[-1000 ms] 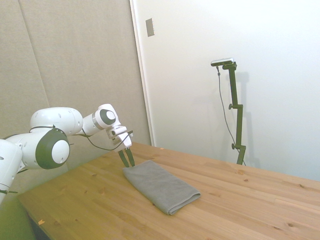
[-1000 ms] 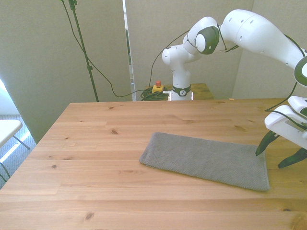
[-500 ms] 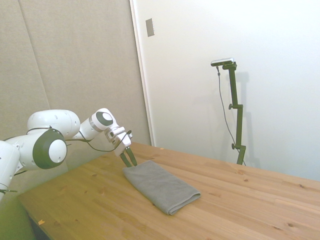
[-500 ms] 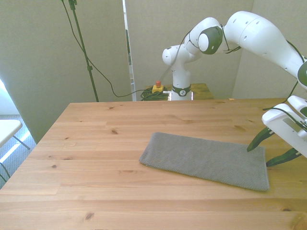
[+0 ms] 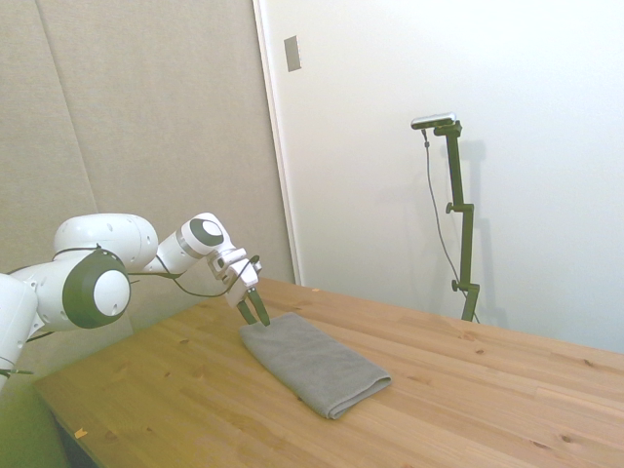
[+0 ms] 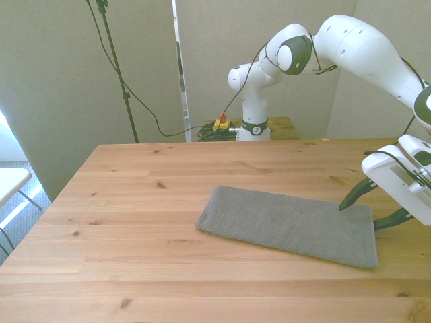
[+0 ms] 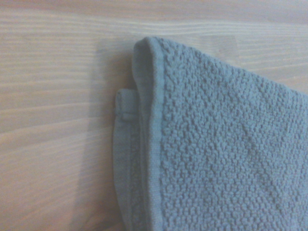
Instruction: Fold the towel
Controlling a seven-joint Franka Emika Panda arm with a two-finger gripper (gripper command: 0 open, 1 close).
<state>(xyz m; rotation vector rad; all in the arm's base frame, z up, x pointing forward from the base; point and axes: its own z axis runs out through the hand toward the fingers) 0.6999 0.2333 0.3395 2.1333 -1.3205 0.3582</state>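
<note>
My gripper is to lift the end of the towel at the folded corner, where the towel's hem curls round (image 7: 145, 48), so the grey towel's layers (image 6: 350, 232) will come up together when it does.
The grey towel (image 6: 286, 225) lies flat on the wooden table (image 6: 148, 202) as a long folded strip, slanting toward the front view's right. In the side view the towel (image 5: 312, 363) runs away from the arm. My gripper (image 6: 360, 217) hovers open at the towel's right short end, one finger over the far corner, the other just past the edge. From the side, the gripper (image 5: 255, 317) points down at the towel's near end, tips close to the cloth. The wrist view shows a towel (image 7: 216, 159) corner with a lower layer peeking out beside the hem.
A yellow box with a red button (image 6: 221, 122) and coiled cables sit on a wooden stand behind the table's far edge. A white side table (image 6: 10, 182) stands off the front view's left. The table's right edge is close to the gripper.
The gripper has shifted a little toward the front view's left, over the towel's right end. Its fingers stay open and the towel has not moved.
</note>
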